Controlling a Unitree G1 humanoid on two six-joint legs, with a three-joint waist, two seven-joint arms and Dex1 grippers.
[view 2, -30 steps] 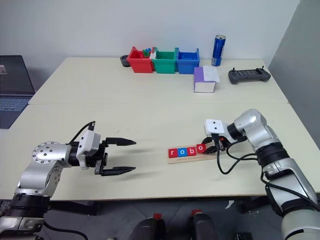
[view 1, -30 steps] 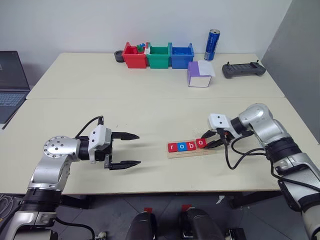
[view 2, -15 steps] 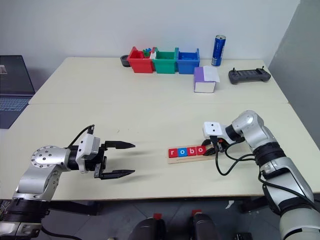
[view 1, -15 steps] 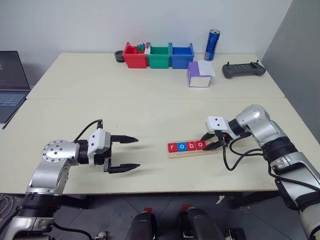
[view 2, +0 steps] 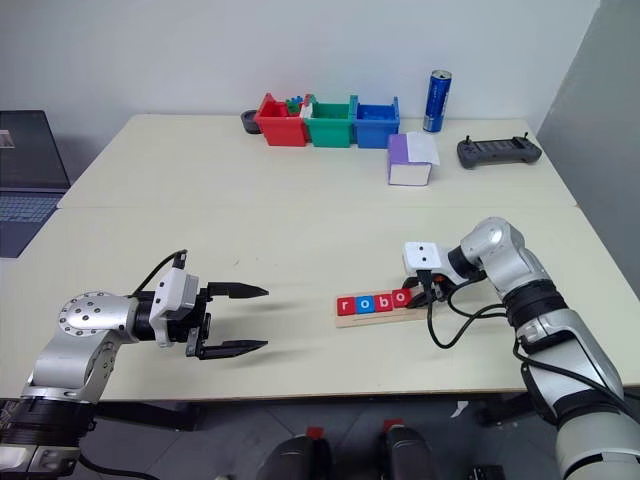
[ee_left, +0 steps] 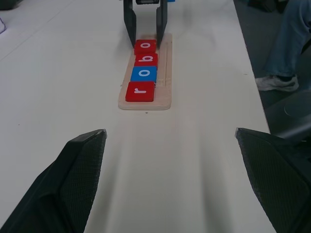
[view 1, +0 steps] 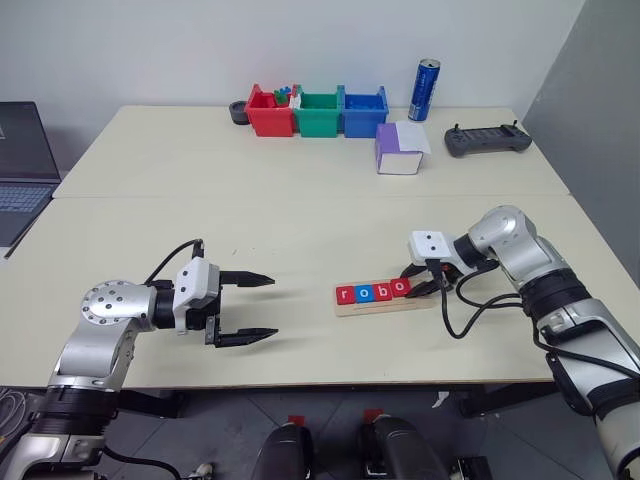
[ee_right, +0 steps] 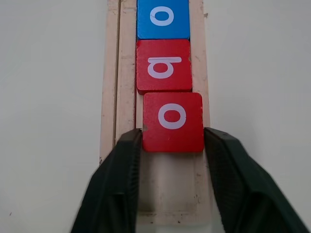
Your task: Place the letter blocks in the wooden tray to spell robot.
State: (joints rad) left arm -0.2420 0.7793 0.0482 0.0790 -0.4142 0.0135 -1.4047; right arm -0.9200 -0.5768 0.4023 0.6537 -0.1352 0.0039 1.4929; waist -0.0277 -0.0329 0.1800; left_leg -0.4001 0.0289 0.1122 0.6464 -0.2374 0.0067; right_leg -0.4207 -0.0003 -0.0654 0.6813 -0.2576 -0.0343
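The red o juts (ee_right: 196,99) beyond the red b over the tray's far rim, so next my right gripper lets it go and pushes its far side (ee_right: 200,121) with closed fingers.
The wooden tray (view 1: 385,304) lies on the table right of centre. Four letter blocks sit in it in a row: red r (view 1: 346,294), blue o (view 1: 364,293), red b (view 1: 382,291), red o (view 1: 400,288). My right gripper (view 1: 422,282) points down at the tray's right end. It is closed on the last red o (ee_right: 172,121), gripping it by its sides, and the block sits slightly raised, not yet flat in the groove. My left gripper (view 1: 275,305) hovers wide open and empty over the table, well left of the tray (ee_left: 165,63).
Red (view 1: 270,112), green (view 1: 318,113) and blue (view 1: 363,112) bins stand at the far edge, beside a blue can (view 1: 426,90). A purple-and-white box (view 1: 400,150) and a controller (view 1: 487,141) lie at the back right. A laptop (view 1: 20,160) is far left. A person's leg (ee_left: 286,43) is beyond the table.
My right gripper's fingers still grip the last red o, which is now just over its place in the tray. The left arm has drifted slightly to the front and left.
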